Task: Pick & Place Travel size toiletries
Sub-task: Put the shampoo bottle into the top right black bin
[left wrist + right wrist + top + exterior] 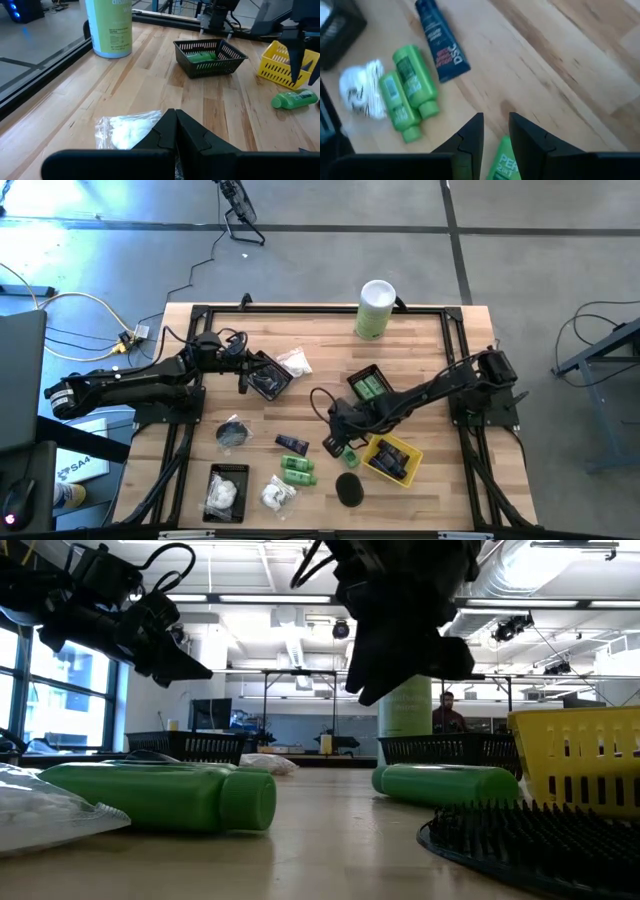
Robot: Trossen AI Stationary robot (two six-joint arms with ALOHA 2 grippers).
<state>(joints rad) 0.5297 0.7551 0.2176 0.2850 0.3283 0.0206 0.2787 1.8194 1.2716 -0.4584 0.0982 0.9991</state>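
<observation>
The green bottle below is wider than my right gripper's finger gap (496, 131). I should open the fingers wider first, then lower them around the bottle's cap end (505, 144).
My right gripper (333, 430) (496, 122) hangs above the table with its fingers a narrow gap apart, open. A green bottle (346, 451) (502, 162) lies on its side just below and beside the fingertips, untouched. Two more green bottles (297, 470) (407, 90), a navy tube (292, 444) (440, 40) and a white packet (277, 495) lie flat nearby. My left gripper (263, 362) (175, 117) is shut and raised over another white packet (295, 363) (125, 132) that lies flat on the wood.
A yellow basket (392, 460) with dark items, a black basket (368, 385) (210, 57) holding green bottles, and a black basket (226, 490) with white packets stand on the table. Black discs (348, 488) (233, 432) lie flat. The tall canister (375, 308) stands at the far edge. A person (447, 710) is in the room behind.
</observation>
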